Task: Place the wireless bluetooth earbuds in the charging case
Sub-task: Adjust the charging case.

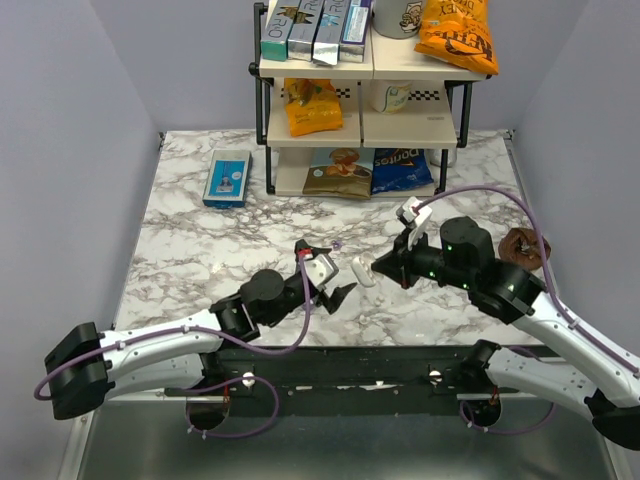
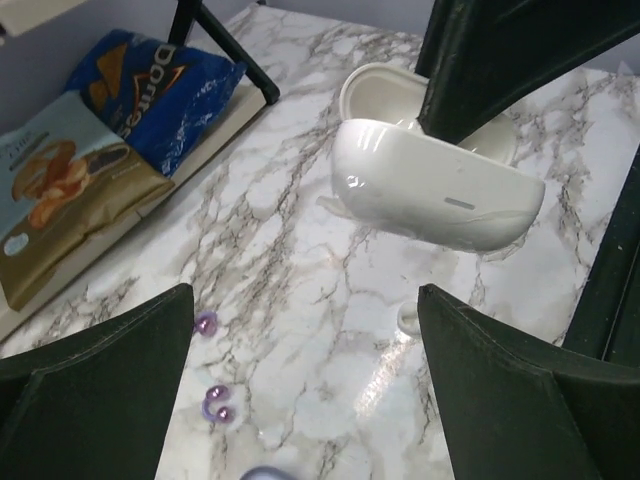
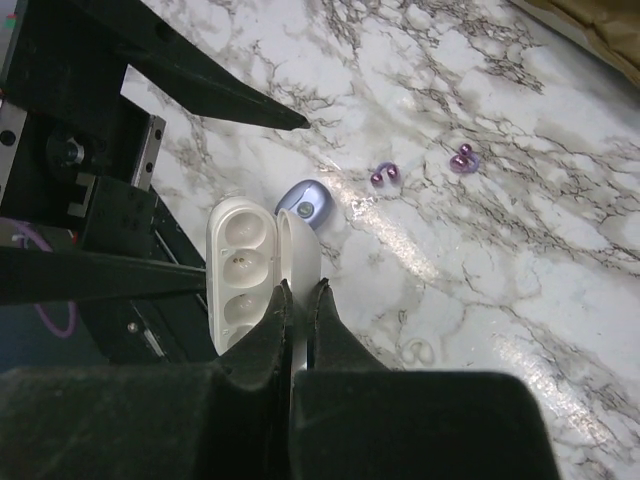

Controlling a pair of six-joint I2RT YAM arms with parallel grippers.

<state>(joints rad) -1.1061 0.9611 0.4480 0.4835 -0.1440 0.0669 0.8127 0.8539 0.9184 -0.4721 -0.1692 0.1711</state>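
The robot's right gripper is holding the charging case only by its raised lid [image 3: 305, 250], so the left gripper should grab the case's body [image 3: 241, 268] before any earbud is put in.
The white charging case [image 3: 243, 270] is open, its round wells showing, and it hangs high above the marble. My right gripper [image 3: 298, 288] is shut on the raised lid [image 3: 300, 248]. In the left wrist view the case [image 2: 430, 190] hangs ahead, pinched from above by the right fingers [image 2: 490, 50]. My left gripper [image 2: 305, 300] is open over marble and holds nothing. A closed lavender-blue charging case [image 3: 303, 200] lies on the table below the white case. From above, the case [image 1: 362, 270] sits between the left gripper [image 1: 330, 272] and the right gripper [image 1: 380, 268].
Small purple clip-on earbuds [image 3: 385, 177] [image 3: 462, 158] and a white one [image 3: 417, 351] lie loose on the marble. A shelf rack [image 1: 360, 120] with snack bags stands at the back, a blue box [image 1: 228, 178] to its left, a brown object [image 1: 522, 247] at the right.
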